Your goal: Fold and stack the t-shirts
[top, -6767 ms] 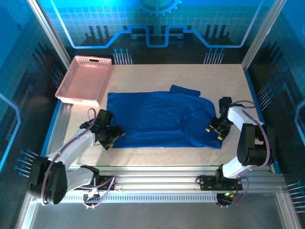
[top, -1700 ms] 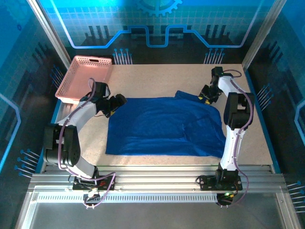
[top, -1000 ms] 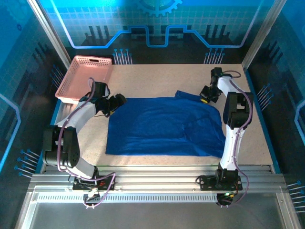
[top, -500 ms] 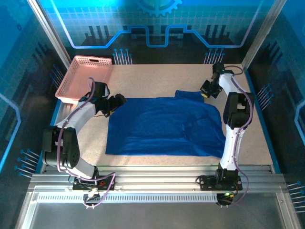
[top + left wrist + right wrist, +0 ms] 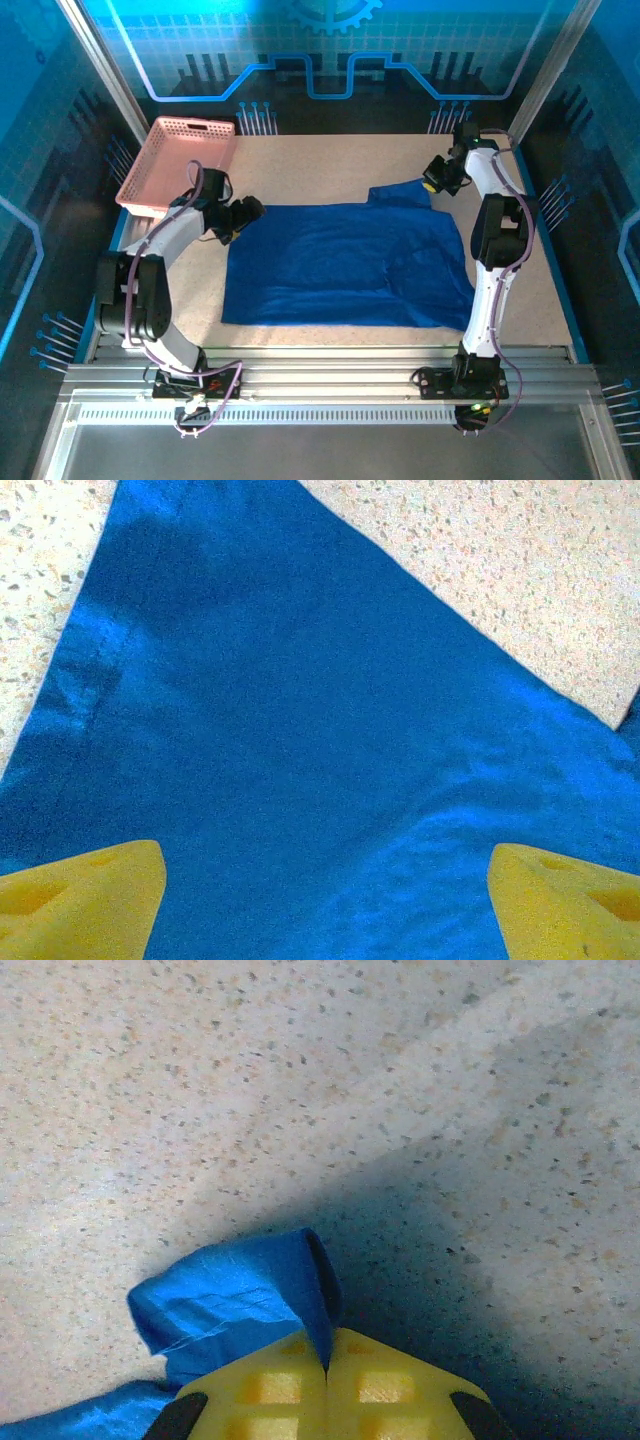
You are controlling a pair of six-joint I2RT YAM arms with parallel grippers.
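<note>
The shirt's sleeve (image 5: 400, 194) is bunched up in my right gripper, and the shirt's opposite corner is lying loose. So next my left gripper pinches that corner (image 5: 205, 495) before both grippers stretch the shirt.
A royal-blue t-shirt (image 5: 340, 265) lies spread flat on the speckled table, plain side up. My left gripper (image 5: 243, 213) hovers open over the shirt's far left corner. In the left wrist view its yellow fingertips (image 5: 80, 895) stand wide apart above the blue cloth (image 5: 300, 730), holding nothing. My right gripper (image 5: 434, 180) is at the shirt's far right, shut on the sleeve. In the right wrist view the yellow pads (image 5: 260, 1390) pinch a fold of blue fabric (image 5: 235, 1295), which is raised off the table.
A pink lattice basket (image 5: 178, 165) sits at the far left corner, just beyond the left arm. Bare tabletop (image 5: 330, 165) stretches behind the shirt. Metal frame posts stand at both sides and a rail runs along the near edge.
The right gripper has moved toward the far right corner, pulling the pinched sleeve with it. The left gripper has moved, still open, to the shirt's far left corner.
</note>
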